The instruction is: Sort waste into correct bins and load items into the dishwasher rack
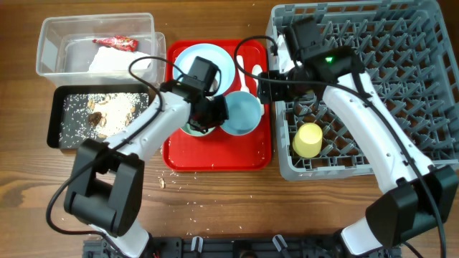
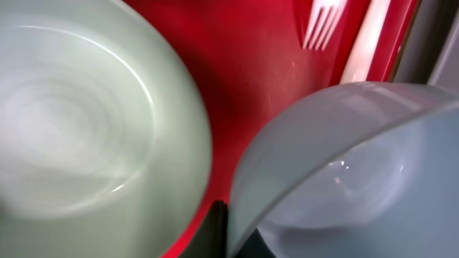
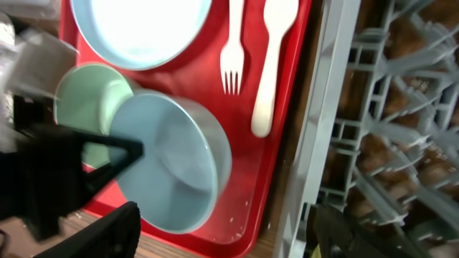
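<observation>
The pale blue bowl [image 1: 242, 113] is in my left gripper and the grey rack [image 1: 331, 17] is on my right gripper's side, so I should pass the bowl to my right gripper for loading.
My left gripper [image 1: 217, 111] is shut on the rim of a pale blue bowl [image 1: 242, 113] and holds it tilted over the red tray [image 1: 215, 159]; the pinch shows in the left wrist view [image 2: 224, 228] on the bowl [image 2: 344, 165]. A green bowl [image 1: 191, 128] [image 2: 86, 122] sits beside it. The pale blue plate [image 1: 215, 56], white fork [image 3: 231, 50] and spoon [image 3: 271, 64] lie on the tray. My right gripper [image 1: 270, 86] [image 3: 229, 240] is open and empty over the tray's right edge, by the grey rack [image 1: 401, 86]. A yellow cup [image 1: 308, 140] lies in the rack.
A clear tub [image 1: 54, 36] at the back left holds the red wrapper [image 1: 115, 43] and white napkin [image 1: 107, 63]. The black tray [image 1: 56, 115] in front of it holds food scraps and rice crumbs. Crumbs lie on the wood in front of the red tray.
</observation>
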### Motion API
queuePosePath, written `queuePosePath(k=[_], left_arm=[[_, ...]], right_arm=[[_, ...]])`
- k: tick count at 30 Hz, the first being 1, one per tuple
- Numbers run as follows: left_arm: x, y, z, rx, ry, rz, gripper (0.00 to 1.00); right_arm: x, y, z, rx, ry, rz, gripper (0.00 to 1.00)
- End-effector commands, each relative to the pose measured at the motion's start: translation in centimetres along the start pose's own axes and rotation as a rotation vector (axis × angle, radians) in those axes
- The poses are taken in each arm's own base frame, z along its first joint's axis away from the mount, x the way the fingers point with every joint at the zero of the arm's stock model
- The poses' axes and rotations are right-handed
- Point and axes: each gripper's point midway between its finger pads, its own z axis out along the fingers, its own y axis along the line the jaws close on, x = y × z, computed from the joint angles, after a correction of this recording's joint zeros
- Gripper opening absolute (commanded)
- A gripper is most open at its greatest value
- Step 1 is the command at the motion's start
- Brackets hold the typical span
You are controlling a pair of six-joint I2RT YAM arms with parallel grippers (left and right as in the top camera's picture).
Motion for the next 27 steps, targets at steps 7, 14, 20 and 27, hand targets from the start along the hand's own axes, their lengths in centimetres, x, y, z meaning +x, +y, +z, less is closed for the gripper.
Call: queuePosePath(k=[7, 14, 20, 27], left_arm=[[-1.4, -3.1, -7.2, 0.182, -0.127, 0.009, 0.04], [-1.6, -3.4, -7.7, 0.193, -0.143, 0.017, 0.04], [-1.8, -3.6, -7.8, 0.200, -0.151, 0.021, 0.18], [-2.5, -3.0, -8.1, 0.200, -0.169, 0.003, 0.77]], right_arm=[[-0.1, 1.1, 1.7, -0.087, -0.017, 0.014, 0.61], [-0.4, 1.7, 1.7, -0.123, -0.024, 0.009, 0.38], [-0.6, 1.4, 1.7, -0.105, -0.031, 0.035, 0.04], [-3.0, -3.2, 0.1, 0.140, -0.145, 0.092, 0.04]])
